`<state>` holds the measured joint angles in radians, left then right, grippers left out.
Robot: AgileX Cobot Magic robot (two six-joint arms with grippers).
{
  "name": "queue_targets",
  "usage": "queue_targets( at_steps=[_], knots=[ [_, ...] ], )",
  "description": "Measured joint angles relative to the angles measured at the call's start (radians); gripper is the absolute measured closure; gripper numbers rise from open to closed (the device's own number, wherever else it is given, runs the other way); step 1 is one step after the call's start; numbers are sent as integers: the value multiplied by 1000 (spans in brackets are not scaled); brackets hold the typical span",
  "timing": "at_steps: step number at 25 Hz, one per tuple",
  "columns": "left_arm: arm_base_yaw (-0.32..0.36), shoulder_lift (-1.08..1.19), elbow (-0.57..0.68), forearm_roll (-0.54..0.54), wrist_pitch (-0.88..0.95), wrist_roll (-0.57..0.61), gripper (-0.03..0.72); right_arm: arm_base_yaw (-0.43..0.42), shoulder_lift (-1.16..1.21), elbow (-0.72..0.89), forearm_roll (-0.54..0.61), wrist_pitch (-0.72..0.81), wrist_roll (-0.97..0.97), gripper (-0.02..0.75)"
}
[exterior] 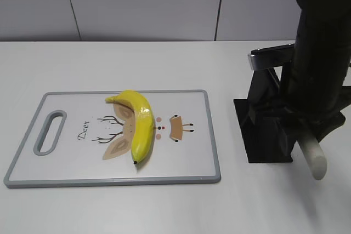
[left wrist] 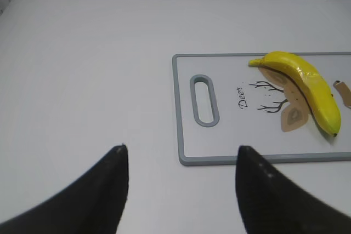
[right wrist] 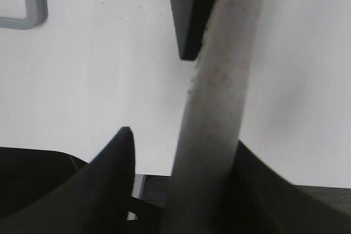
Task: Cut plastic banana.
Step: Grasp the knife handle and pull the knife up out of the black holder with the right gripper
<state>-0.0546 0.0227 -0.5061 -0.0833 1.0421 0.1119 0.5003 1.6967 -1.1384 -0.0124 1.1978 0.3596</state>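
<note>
The pale knife handle (exterior: 313,158) sticks out of the black knife holder (exterior: 262,130) at one end and the blade's tip at the other, so I expect the rest of the blade to slide out when I pull.
The plastic banana (exterior: 140,124) is glossy yellow and curved. It lies on a white cutting board with a grey rim (exterior: 192,135), stem at the back and dark tip toward the front. It also shows in the left wrist view (left wrist: 307,83). My left gripper (left wrist: 182,148) is open and empty above the bare table, left of the board (left wrist: 219,146). My right gripper (right wrist: 184,138) is open around the pale knife handle (right wrist: 225,80), which touches one finger and stands apart from the other. The handle (exterior: 312,157) sticks out of a black knife holder (exterior: 266,130).
The white table runs to a grey wall behind. The board has a handle slot (exterior: 50,131) at its left end. A corner of the board (right wrist: 33,4) and the holder's base (right wrist: 186,4) show in the right wrist view.
</note>
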Motion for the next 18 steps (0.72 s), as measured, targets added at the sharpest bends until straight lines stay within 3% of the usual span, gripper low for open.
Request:
queue_targets(
  at_steps=[3,4,18],
  knots=[
    [0,0,0,0,0,0,97,0,0,2,-5,9,12,553],
    [0,0,0,0,0,0,97,-1,0,6,-6,11,22,565],
    [0,0,0,0,0,0,97,-1,-19,10,24,14,54,568]
  ],
)
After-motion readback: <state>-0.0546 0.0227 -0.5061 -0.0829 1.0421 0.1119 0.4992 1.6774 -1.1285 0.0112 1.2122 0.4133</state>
